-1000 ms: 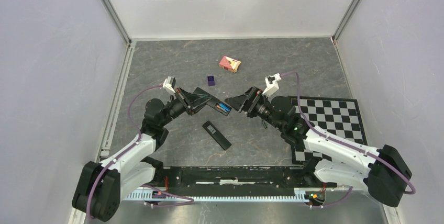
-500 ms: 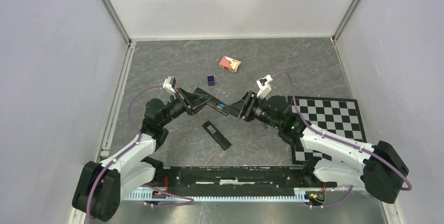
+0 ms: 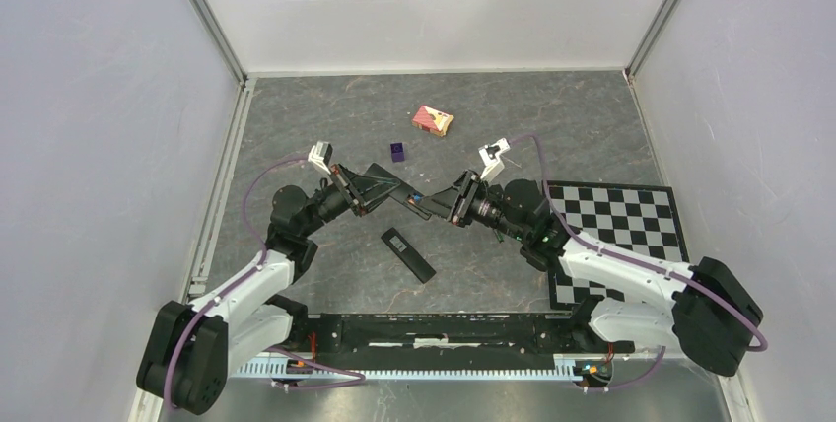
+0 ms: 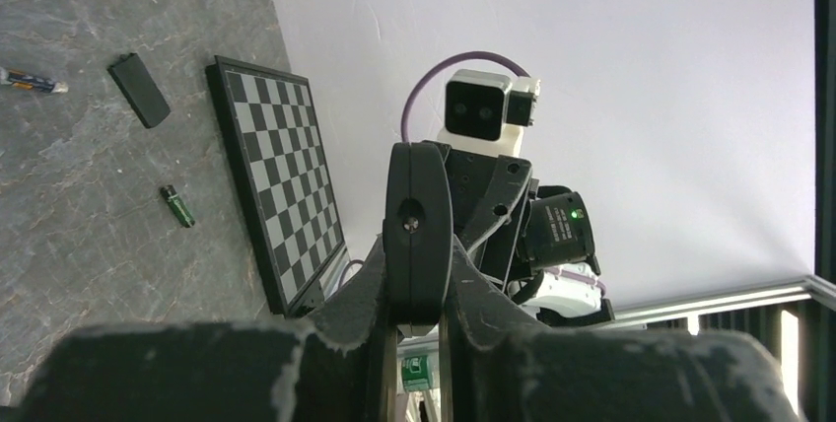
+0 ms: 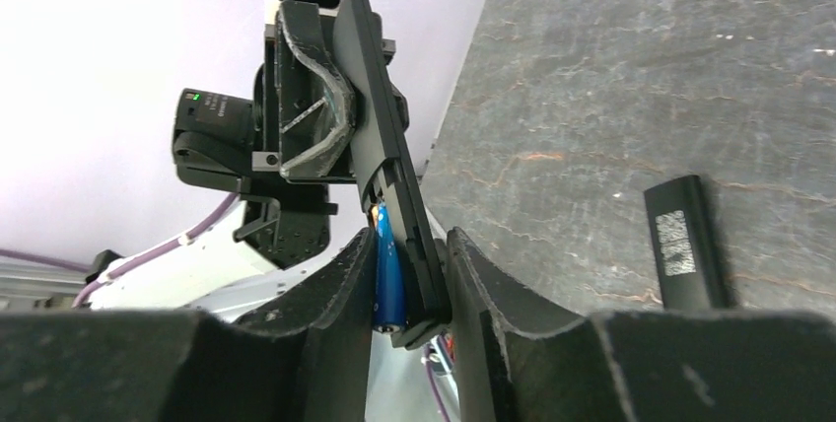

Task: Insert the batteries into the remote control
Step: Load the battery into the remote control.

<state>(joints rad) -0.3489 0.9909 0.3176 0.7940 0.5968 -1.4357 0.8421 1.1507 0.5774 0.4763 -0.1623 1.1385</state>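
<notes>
I should open my right gripper, retreat toward the remote's tip (image 5: 424,327) and squeeze the battery from there, as the blue battery's outer end (image 5: 389,316) slants out of the compartment.
My left gripper (image 3: 367,188) is shut on the remote control (image 3: 394,188) and holds it above the table. The left wrist view shows the remote (image 4: 418,235) end-on between the fingers of that gripper (image 4: 419,314). The bright blue battery (image 5: 387,279) sits in the remote's (image 5: 380,136) open compartment. My right gripper (image 5: 412,274) is clamped on that end, one finger on the battery and the other on the remote's back. From above, the right gripper (image 3: 434,203) meets the remote's tip. The dark green battery (image 4: 177,206) lies on the table beside the checkerboard.
A flat black bar with a pale label (image 3: 407,255) lies on the table below the grippers. A purple cube (image 3: 397,153) and a red-and-white box (image 3: 433,120) sit farther back. The checkerboard mat (image 3: 631,220) is at the right. A small black piece (image 4: 139,90) lies near its far corner.
My right gripper has moved left onto the remote's end, and its jaws have narrowed from wide open to pinching the battery end. The left arm has held still.
</notes>
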